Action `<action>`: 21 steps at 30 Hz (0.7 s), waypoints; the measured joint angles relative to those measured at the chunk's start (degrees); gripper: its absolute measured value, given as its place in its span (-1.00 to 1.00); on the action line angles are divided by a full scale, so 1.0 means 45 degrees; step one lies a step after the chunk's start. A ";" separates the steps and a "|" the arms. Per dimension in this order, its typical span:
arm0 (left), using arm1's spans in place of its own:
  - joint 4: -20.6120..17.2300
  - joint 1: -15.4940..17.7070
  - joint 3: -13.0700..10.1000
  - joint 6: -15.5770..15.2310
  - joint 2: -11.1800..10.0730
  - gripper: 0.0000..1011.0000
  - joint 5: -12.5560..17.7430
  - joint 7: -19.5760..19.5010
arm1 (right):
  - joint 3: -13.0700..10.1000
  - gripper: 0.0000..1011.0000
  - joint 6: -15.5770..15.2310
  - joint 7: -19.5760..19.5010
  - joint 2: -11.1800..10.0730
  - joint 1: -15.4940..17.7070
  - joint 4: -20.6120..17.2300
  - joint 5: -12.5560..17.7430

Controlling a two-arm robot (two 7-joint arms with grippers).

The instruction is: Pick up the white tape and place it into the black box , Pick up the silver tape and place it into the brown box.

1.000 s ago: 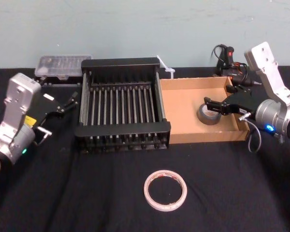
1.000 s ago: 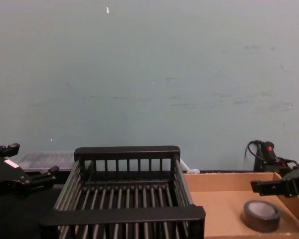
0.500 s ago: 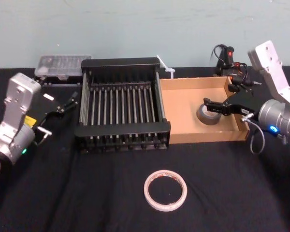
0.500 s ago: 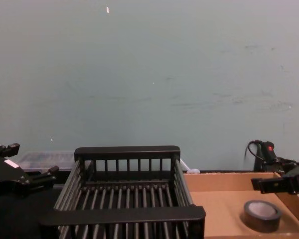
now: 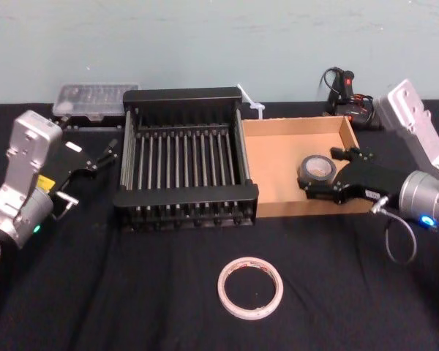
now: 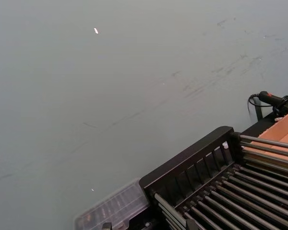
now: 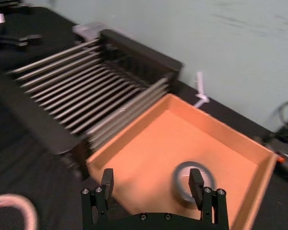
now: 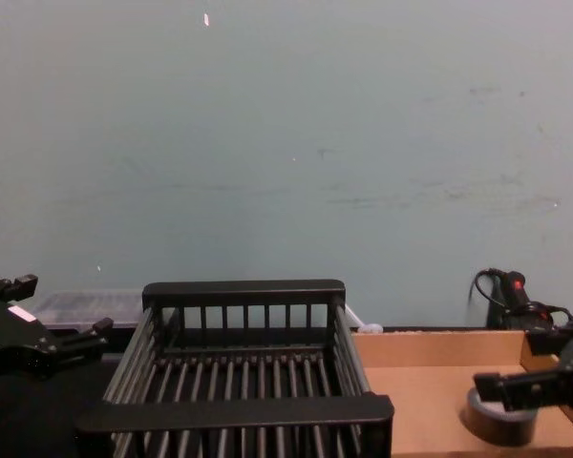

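The white tape (image 7: 25,206) will lie across the closely spaced rods (image 8: 244,399) when I drop it from above, because the gaps between them are far narrower than the tape's ring.
The silver tape (image 5: 316,169) lies flat on the floor of the brown box (image 5: 276,157), near its right wall. My right gripper (image 5: 331,174) hovers just over and beside that roll, open, with nothing between its fingers. In the right wrist view the silver tape (image 7: 183,178) sits by one fingertip of the open right gripper (image 7: 151,184). The white tape (image 5: 250,287) lies flat on the black cloth in front of the black box (image 5: 184,193). My left gripper (image 5: 97,155) is parked, open, left of the black box.
A clear plastic case (image 5: 94,98) sits behind the left gripper. A black tool with a red switch and cables (image 5: 341,84) lies behind the brown box. A small white piece (image 5: 249,103) sticks up between the boxes at the back. Black cloth covers the table.
My right gripper, still open, has drawn back toward the front right of the brown box. The tape stays in the box. The left arm is unmoved.
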State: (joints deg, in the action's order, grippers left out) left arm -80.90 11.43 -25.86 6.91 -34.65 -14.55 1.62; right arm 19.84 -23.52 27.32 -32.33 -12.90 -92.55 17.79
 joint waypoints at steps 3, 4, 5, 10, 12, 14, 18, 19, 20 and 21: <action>0.0001 0.0000 -0.0001 0.0000 0.0000 0.98 0.0000 0.0001 | 0.0243 0.98 0.0174 0.0446 -0.0372 0.0177 -0.0398 0.0082; 0.0000 0.0000 0.0000 0.0000 0.0000 0.98 0.0000 0.0000 | 0.0299 0.98 0.0215 0.0530 -0.0446 0.0207 -0.0464 0.0100; 0.0000 -0.0001 0.0000 0.0000 0.0000 0.98 0.0000 0.0000 | 0.0415 0.98 0.0324 0.0746 -0.0596 0.0263 -0.0614 0.0138; 0.0000 0.0000 0.0000 0.0000 0.0000 0.98 -0.0001 0.0000 | 0.0765 0.98 0.0614 0.1293 -0.0995 0.0356 -0.0960 0.0245; 0.0000 0.0000 0.0000 0.0000 0.0000 0.98 -0.0001 0.0000 | 0.0883 0.98 0.0708 0.1454 -0.1104 0.0360 -0.1028 0.0268; 0.0000 0.0000 0.0000 0.0000 0.0000 0.98 0.0000 0.0000 | 0.1041 0.98 0.0824 0.1646 -0.1234 0.0351 -0.1077 0.0299; 0.0000 0.0000 0.0000 0.0000 0.0000 0.98 -0.0001 0.0000 | 0.1346 0.98 0.0982 0.1991 -0.1441 0.0268 -0.1126 0.0342; 0.0000 0.0000 -0.0001 0.0000 0.0000 0.98 -0.0001 0.0000 | 0.1469 0.98 0.1043 0.2152 -0.1526 0.0222 -0.1133 0.0361; 0.0000 0.0000 0.0000 0.0000 0.0000 0.98 -0.0001 0.0000 | 0.1609 0.98 0.1098 0.2309 -0.1606 0.0166 -0.1133 0.0369; 0.0000 -0.0001 -0.0001 0.0000 0.0000 0.98 -0.0001 0.0000 | 0.1670 0.98 0.1118 0.2364 -0.1631 0.0142 -0.1133 0.0369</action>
State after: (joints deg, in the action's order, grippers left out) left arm -80.90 11.43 -25.86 6.91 -34.65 -14.55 1.62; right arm 27.36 -18.49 37.95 -39.67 -12.26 -97.65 19.45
